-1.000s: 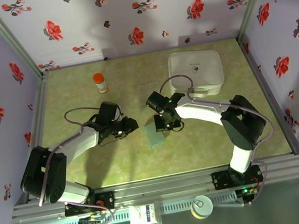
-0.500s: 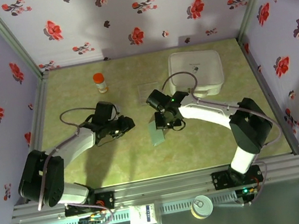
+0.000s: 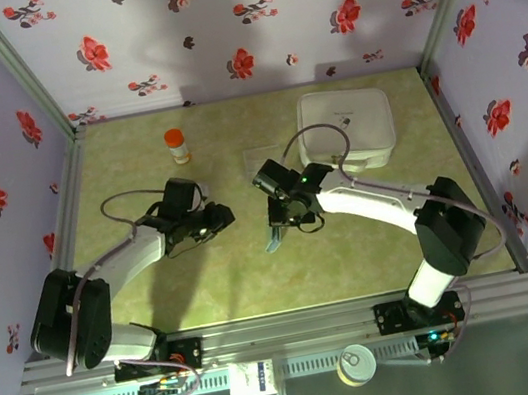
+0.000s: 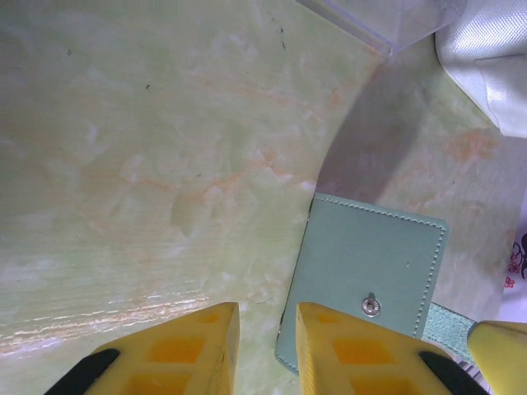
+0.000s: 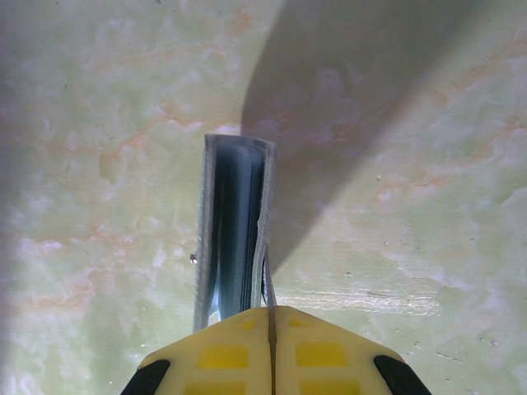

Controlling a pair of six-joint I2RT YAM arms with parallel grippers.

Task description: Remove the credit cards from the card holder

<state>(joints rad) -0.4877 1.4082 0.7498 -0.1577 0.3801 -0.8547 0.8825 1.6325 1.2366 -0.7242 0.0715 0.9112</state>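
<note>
The card holder's panels are folded over the credit cards, so my left gripper needs to hold the snap-button panel while my right gripper opens the card holder out.
My right gripper is shut on a thin flap of the grey-blue card holder and holds it up off the table. In the right wrist view the card holder hangs edge-on below the shut right gripper. Blue edges of the credit cards show between its two panels. My left gripper hovers just left of the holder. In the left wrist view the left gripper stands slightly open with nothing between its fingers. The card holder, snap button facing me, is right beside the right-hand finger.
A small bottle with an orange cap stands at the back left. A white square box sits at the back right, with a clear plastic tray to its left. Metal frame rails border the table.
The right gripper has tipped the card holder from nearly flat to hanging edge-on and drawn it slightly left. The left gripper has edged back to the left.
</note>
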